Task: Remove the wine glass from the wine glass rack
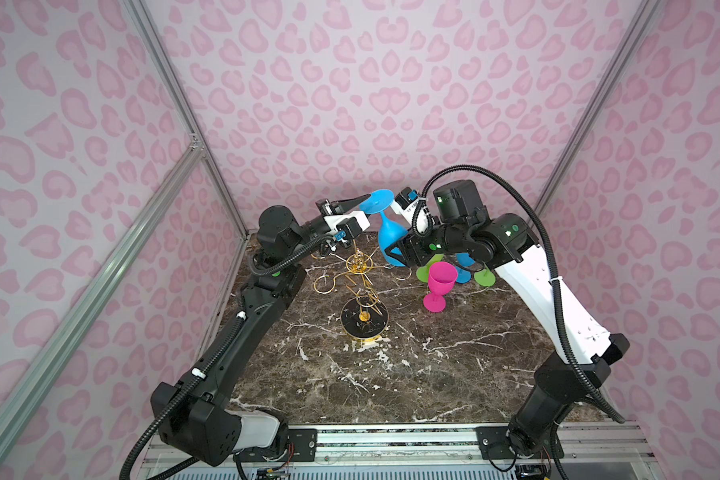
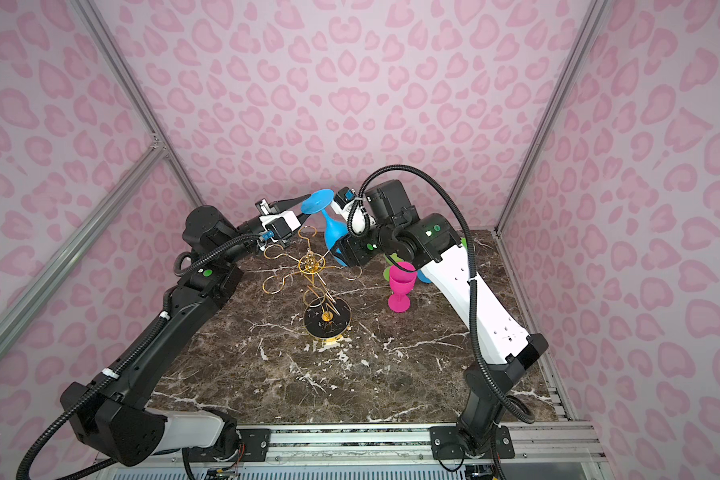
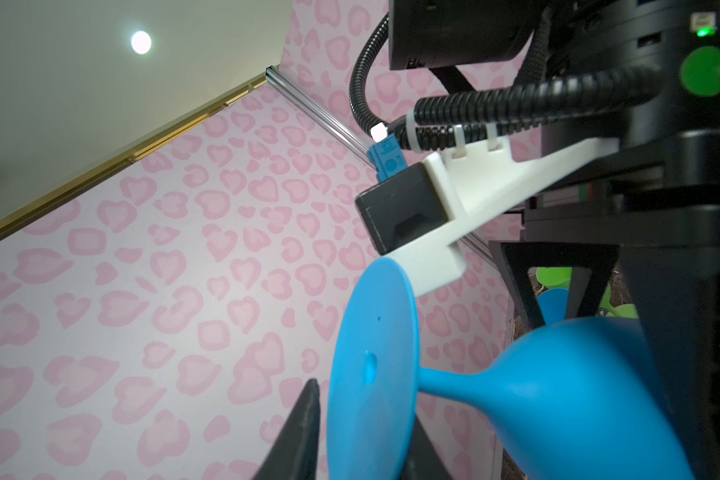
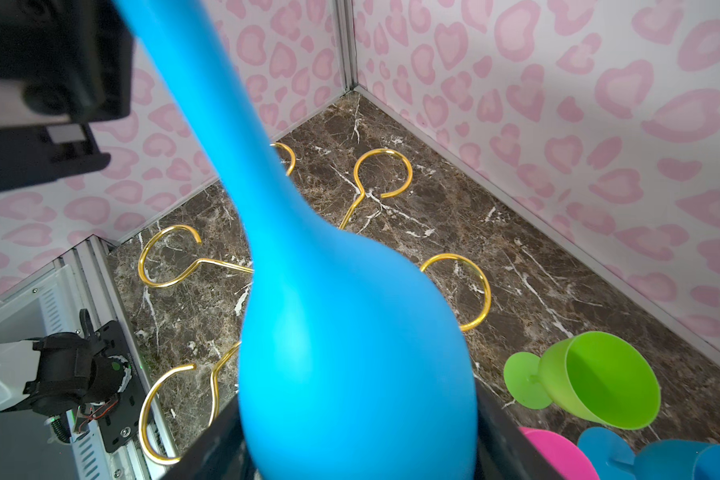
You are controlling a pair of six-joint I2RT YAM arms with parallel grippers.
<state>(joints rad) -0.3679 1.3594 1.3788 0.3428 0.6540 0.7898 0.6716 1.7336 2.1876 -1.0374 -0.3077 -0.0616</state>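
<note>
The blue glass is hanging with its foot up, and my right gripper is across its bowl (image 1: 390,232). I should hold the glass's foot with my left gripper while my right gripper takes the glass's rim (image 1: 393,261).
A blue wine glass (image 1: 388,235) (image 2: 332,233) hangs tilted in the air, foot up, above the far side of the wine glass rack (image 1: 358,262) (image 2: 311,263) and clear of its gold loops (image 4: 385,172). My right gripper (image 1: 395,250) (image 2: 338,250) (image 4: 356,415) is shut on the glass's bowl (image 4: 350,353). My left gripper (image 1: 364,207) (image 2: 303,205) (image 3: 366,409) straddles the round foot (image 3: 371,365), one finger on each face, with only a sliver of gap at one tip. The rack's black gold-rimmed base (image 1: 375,328) rests on the marble table.
A pink glass (image 1: 441,279) (image 2: 402,283) stands upright right of the rack. Behind it are green glasses (image 1: 485,277) (image 4: 595,380) and another blue glass (image 1: 462,267) (image 4: 641,457), all standing upright. Pink patterned walls enclose the table closely at back and sides.
</note>
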